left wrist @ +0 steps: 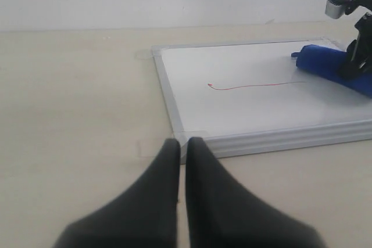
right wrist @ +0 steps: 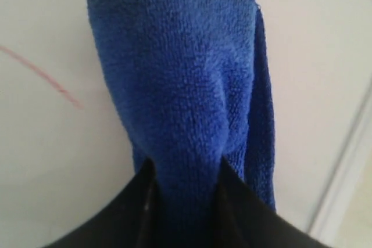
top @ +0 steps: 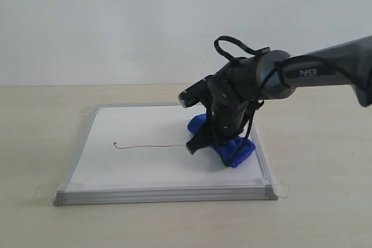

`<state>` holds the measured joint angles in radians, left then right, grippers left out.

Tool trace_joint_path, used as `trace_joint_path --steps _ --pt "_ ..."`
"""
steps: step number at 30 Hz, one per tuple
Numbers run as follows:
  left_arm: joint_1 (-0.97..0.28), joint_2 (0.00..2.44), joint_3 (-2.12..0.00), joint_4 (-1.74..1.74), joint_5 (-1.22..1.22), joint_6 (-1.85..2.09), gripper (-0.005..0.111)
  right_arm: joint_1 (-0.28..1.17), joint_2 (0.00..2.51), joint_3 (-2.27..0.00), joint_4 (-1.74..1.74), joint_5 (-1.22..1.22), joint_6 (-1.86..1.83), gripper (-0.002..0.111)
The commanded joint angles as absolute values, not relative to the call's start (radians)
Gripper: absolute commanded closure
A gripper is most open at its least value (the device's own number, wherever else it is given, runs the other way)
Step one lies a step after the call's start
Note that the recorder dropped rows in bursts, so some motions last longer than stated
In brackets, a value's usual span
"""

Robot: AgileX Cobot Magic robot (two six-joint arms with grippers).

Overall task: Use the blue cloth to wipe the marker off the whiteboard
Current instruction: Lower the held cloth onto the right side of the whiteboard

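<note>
The blue cloth (top: 243, 154) is past the end of the red marker line, near the whiteboard's edge. Next, my right gripper sweeps back over the line toward its loop (top: 115, 144).
The whiteboard (top: 145, 166) lies flat on the table, and a thin red marker line (top: 148, 146) runs across its middle with a tiny loop at the left end. At the board's right side my right gripper (top: 214, 143) is shut on the blue cloth (top: 238, 150), which rests on the board just right of the line's end. In the right wrist view the cloth (right wrist: 186, 85) is pinched between the two black fingers of that gripper (right wrist: 185, 169), with the line's end (right wrist: 40, 76) beside it. My left gripper (left wrist: 181, 143) hovers shut and empty off the board's (left wrist: 244, 126) near corner.
The beige table (top: 46, 219) surrounds the board on all sides, with a plain white wall behind. Clear tape tabs (top: 281, 189) hold the board's corners. The right arm (top: 325, 74) reaches in from the right above the table.
</note>
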<state>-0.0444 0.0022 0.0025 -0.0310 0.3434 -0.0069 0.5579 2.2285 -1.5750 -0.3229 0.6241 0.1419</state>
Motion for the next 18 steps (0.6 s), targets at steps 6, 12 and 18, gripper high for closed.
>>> trace_joint_path --steps 6,12,18 --pt "-0.044 0.0 0.0 -0.041 0.337 -0.006 0.103 0.629 2.246 -1.57 -0.221 0.618 0.009 0.109" --pt "-0.044 0.0 0.0 -0.041 0.337 -0.006 0.103 0.509 2.246 -1.57 -0.417 0.637 0.364 0.109" --pt "-0.044 0.0 0.0 -0.041 0.337 -0.006 0.103 0.555 2.246 -1.57 -0.362 0.625 0.338 0.109"
